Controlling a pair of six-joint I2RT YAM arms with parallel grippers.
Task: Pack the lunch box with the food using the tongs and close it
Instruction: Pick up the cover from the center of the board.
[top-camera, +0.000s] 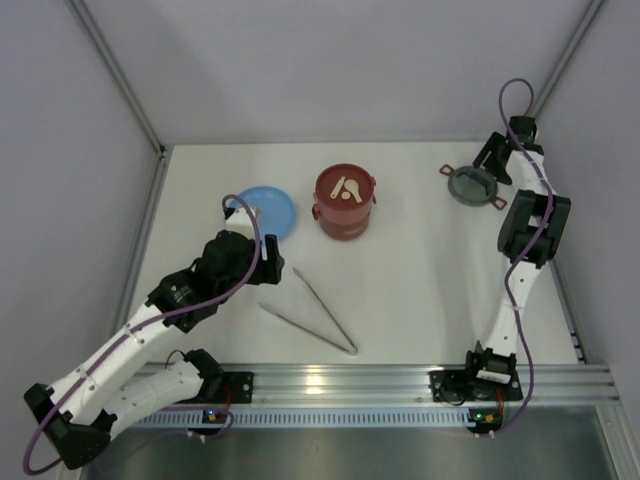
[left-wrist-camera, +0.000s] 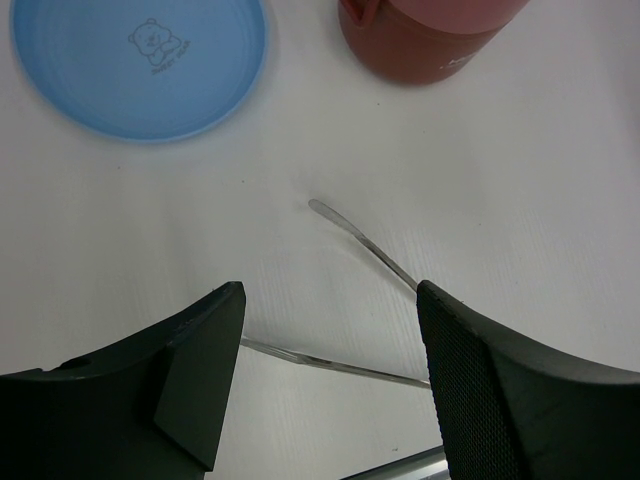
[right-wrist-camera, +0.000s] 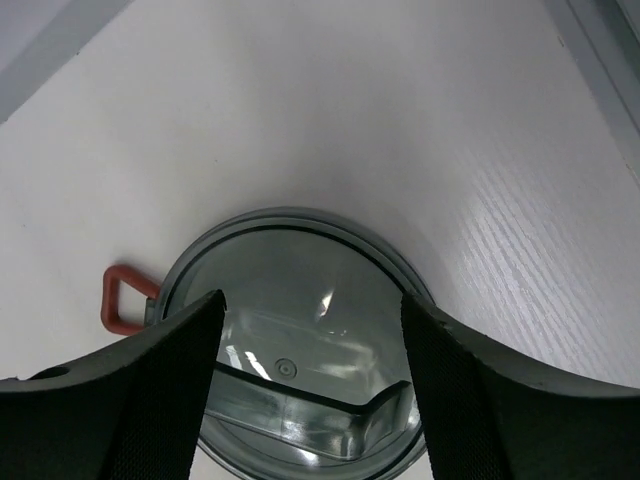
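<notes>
I should pull the cover closer and turn it before I grip the handle's long sides (right-wrist-camera: 305, 396), because the grey cover's handle (right-wrist-camera: 290, 415) lies crosswise to my right gripper's fingers.
The dark-red lunch box (top-camera: 345, 205) stands at mid table with a flat red lid on top that bears cream shapes. Its grey two-eared cover (top-camera: 472, 185) lies apart at the right. The silver tongs (top-camera: 315, 310) lie flat in a narrow V near the front. My left gripper (top-camera: 270, 265) hovers open over the tongs' (left-wrist-camera: 360, 242) tips, with nothing held (left-wrist-camera: 330, 300). My right gripper (top-camera: 487, 168) hangs open just above the grey cover (right-wrist-camera: 300, 250), its fingers still short of it and not closed on it (right-wrist-camera: 312, 305). No food shows.
A flat light-blue plate (top-camera: 268, 212) lies bare to the left of the lunch box, close to my left wrist. Grey walls stand at the left, back and right. A metal rail (top-camera: 400, 385) runs along the near edge.
</notes>
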